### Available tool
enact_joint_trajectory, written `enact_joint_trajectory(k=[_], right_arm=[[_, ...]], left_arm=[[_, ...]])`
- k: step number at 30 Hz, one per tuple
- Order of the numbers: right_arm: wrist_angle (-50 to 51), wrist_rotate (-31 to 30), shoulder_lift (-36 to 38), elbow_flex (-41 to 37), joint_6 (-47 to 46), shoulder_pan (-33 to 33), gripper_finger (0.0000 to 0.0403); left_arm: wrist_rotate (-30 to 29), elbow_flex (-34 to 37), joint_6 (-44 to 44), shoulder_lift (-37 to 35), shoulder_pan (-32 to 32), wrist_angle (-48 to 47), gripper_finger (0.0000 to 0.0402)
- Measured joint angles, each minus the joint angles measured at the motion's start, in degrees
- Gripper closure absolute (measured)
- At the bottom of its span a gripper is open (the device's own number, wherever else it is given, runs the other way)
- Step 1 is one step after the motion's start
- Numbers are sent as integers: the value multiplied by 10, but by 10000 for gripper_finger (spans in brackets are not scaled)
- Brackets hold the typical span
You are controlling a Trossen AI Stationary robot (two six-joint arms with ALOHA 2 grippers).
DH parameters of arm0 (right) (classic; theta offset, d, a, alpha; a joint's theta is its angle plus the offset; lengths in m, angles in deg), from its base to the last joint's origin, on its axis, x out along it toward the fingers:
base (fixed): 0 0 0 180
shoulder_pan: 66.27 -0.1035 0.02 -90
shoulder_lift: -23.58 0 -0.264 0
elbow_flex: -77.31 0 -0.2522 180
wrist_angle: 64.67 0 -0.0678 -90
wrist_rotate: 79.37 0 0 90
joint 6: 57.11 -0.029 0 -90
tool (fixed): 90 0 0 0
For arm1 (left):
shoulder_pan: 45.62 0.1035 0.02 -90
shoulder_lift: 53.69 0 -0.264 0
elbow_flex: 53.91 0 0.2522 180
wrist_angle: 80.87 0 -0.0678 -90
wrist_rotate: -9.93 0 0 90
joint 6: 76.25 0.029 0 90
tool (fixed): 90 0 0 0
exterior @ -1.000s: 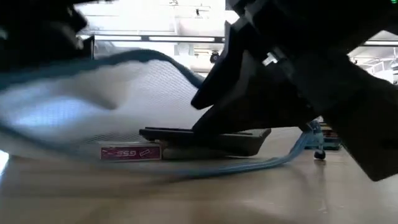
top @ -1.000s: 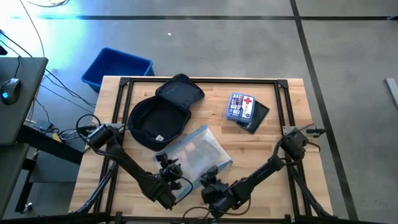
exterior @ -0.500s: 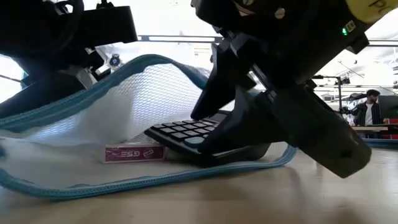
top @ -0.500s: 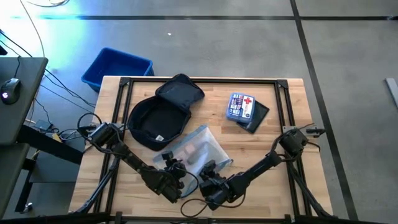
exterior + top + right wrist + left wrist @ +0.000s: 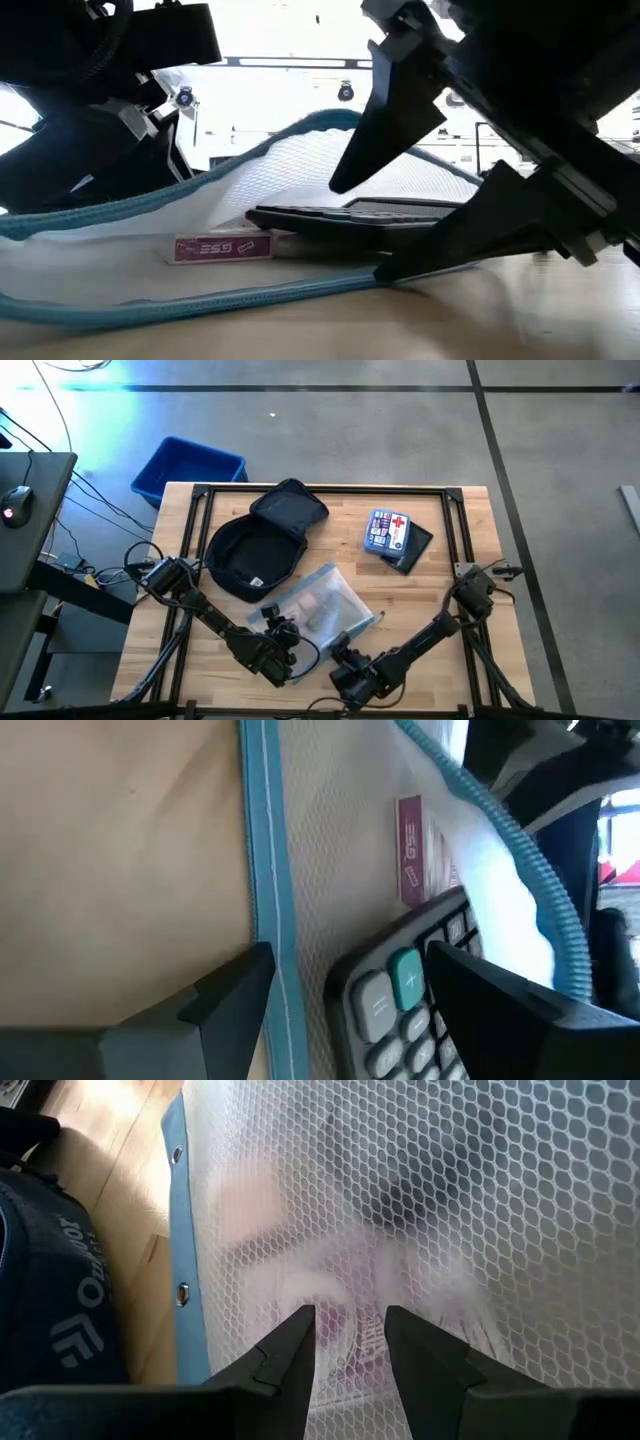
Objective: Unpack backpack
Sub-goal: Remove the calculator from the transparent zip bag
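Note:
My right fingers are straddling the pouch's lower teal rim [image 5: 282,955] and the calculator's near end, so I should clear the pouch's rim and grip the calculator alone [image 5: 390,992].
The dark navy backpack [image 5: 252,548] lies open on the table's far left part. In front of it lies a white mesh pouch [image 5: 322,600] with a teal rim, its mouth toward the near edge. Inside it lie a dark calculator [image 5: 340,217] and a small pink box [image 5: 222,247]. My left gripper [image 5: 283,643] is part open over the pouch's upper layer. My right gripper [image 5: 347,652] stands open at the pouch's mouth. One finger [image 5: 230,990] is over the lower teal rim and the other [image 5: 490,1000] is over the calculator's near end. My left gripper has its two fingers apart over the pouch's upper mesh layer [image 5: 350,1380], at the mouth. It comes from the near side, slanting down. The upper rim [image 5: 150,195] is raised and the lower rim [image 5: 200,305] lies on the table. Whether my right gripper touches the calculator, I cannot tell.
A blue first-aid kit [image 5: 388,530] lies on a dark flat item [image 5: 412,548] at the far right. A blue bin [image 5: 188,468] stands on the floor beyond the far left corner. Bare wood lies along the right and near sides.
My right gripper has opened and drawn back a little toward the near edge. The calculator's near end, tilted up between its fingers half a second ago, now lies flat inside the pouch. The pouch's raised upper layer has sunk somewhat on the left.

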Motion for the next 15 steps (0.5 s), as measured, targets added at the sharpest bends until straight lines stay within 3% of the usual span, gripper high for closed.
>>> enact_joint_trajectory(k=[5,15], right_arm=[[27,-36,0,0,-48,5,148],[49,-43,-2,0,-96,65,163]], left_arm=[[2,0,0,0,0,0,296],[4,0,16,0,0,16,296]])
